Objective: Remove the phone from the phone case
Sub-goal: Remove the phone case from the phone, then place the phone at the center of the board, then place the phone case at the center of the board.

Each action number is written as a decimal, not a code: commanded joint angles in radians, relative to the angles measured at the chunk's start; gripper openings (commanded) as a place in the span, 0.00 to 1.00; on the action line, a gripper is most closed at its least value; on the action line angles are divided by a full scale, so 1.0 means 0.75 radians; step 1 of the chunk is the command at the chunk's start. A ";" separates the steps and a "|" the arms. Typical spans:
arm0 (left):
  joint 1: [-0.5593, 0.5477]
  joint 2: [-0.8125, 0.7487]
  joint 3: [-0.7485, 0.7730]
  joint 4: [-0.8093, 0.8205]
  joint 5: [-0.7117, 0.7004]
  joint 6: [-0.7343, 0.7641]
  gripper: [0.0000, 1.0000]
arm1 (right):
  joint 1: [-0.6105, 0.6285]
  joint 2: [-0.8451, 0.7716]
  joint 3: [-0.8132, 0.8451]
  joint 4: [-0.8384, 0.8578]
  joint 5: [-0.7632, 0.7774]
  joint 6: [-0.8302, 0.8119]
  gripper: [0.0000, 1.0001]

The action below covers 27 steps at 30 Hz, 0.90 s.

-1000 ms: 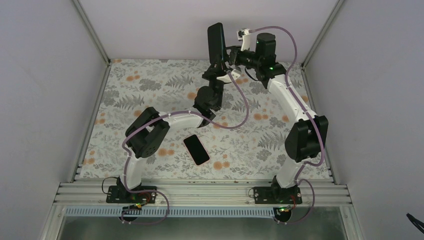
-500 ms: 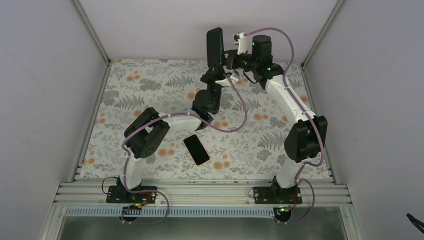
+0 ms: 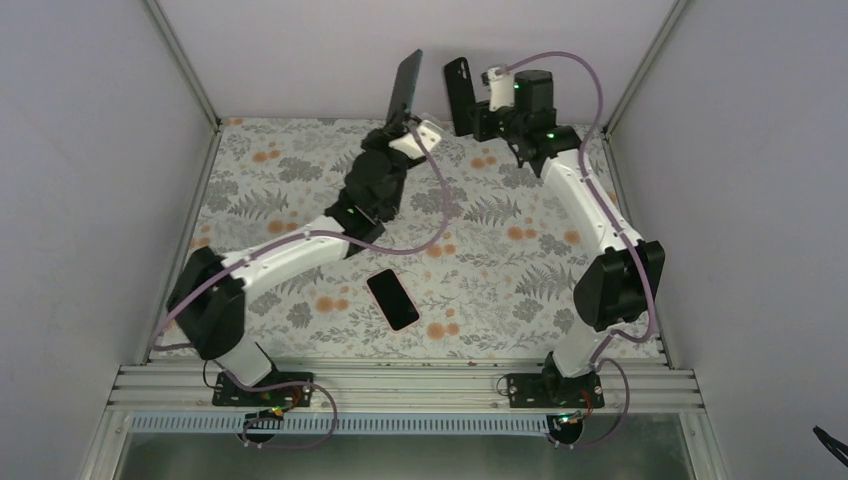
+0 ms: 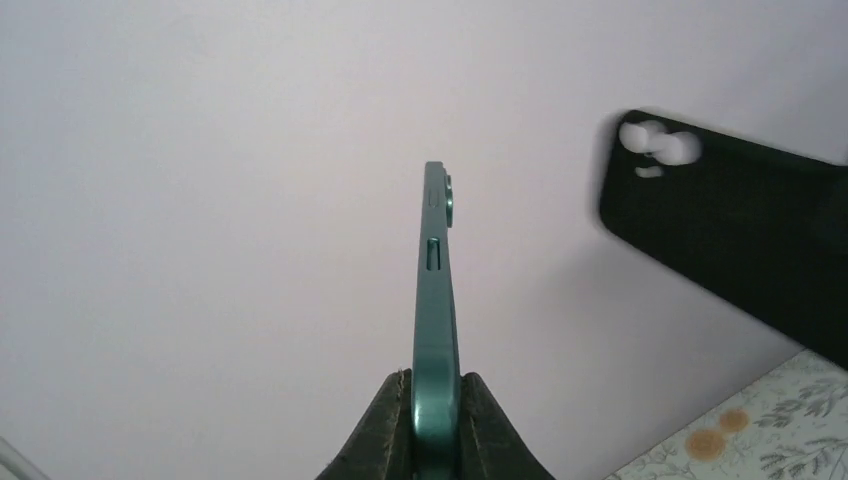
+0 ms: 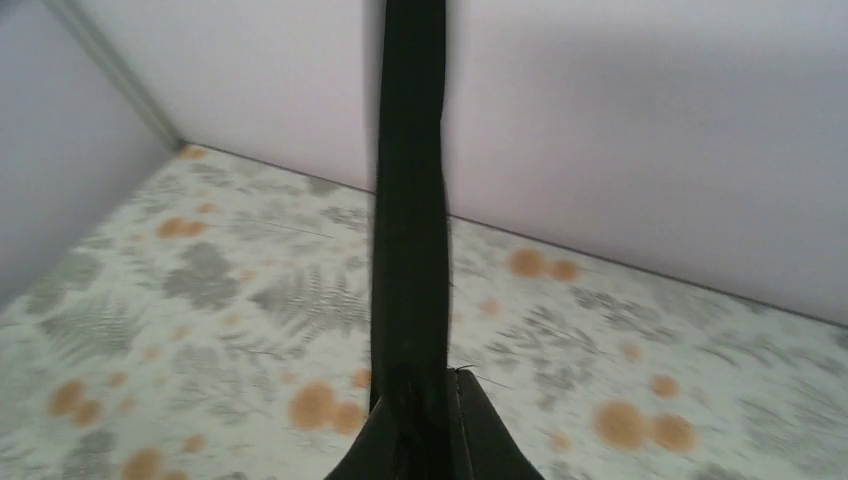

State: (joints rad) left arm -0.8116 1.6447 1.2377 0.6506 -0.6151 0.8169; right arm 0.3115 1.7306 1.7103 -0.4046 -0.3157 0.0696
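The green phone (image 3: 406, 82) is clear of the black phone case. My left gripper should now go down to the open table cover (image 3: 311, 193) and let the phone go there.
My left gripper (image 3: 406, 122) is shut on a green phone (image 3: 405, 86), held upright and edge-on in the left wrist view (image 4: 437, 300), high near the back wall. My right gripper (image 3: 470, 118) is shut on the empty black phone case (image 3: 459, 92), also held upright, to the right of the phone and apart from it. The case shows edge-on in the right wrist view (image 5: 408, 190) and, with its camera cut-out, at the right of the left wrist view (image 4: 740, 230).
A second dark phone (image 3: 393, 298) lies flat on the floral table cover (image 3: 260, 170) near the front centre. Pale walls close in the back and both sides. An aluminium rail (image 3: 400, 385) runs along the near edge.
The phone and case, joined a second ago, have come apart. My left arm swung left with the phone and stretched out; my right gripper drew the case slightly right.
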 commanded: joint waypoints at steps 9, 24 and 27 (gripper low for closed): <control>0.091 -0.359 -0.266 -0.310 -0.002 -0.034 0.02 | -0.093 -0.008 -0.031 -0.233 0.042 -0.209 0.03; 0.256 -0.386 -0.930 -0.108 -0.148 0.457 0.02 | -0.113 0.290 -0.136 -0.594 -0.437 -0.430 0.03; 0.273 -0.296 -0.957 -0.084 -0.151 0.494 0.02 | -0.113 0.442 -0.049 -0.659 -0.436 -0.437 0.03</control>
State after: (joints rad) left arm -0.6201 1.3651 0.5354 0.4713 -0.6998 1.1091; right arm 0.2340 1.9484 1.6073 -0.8249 -0.5907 -0.2184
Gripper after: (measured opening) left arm 0.083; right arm 0.058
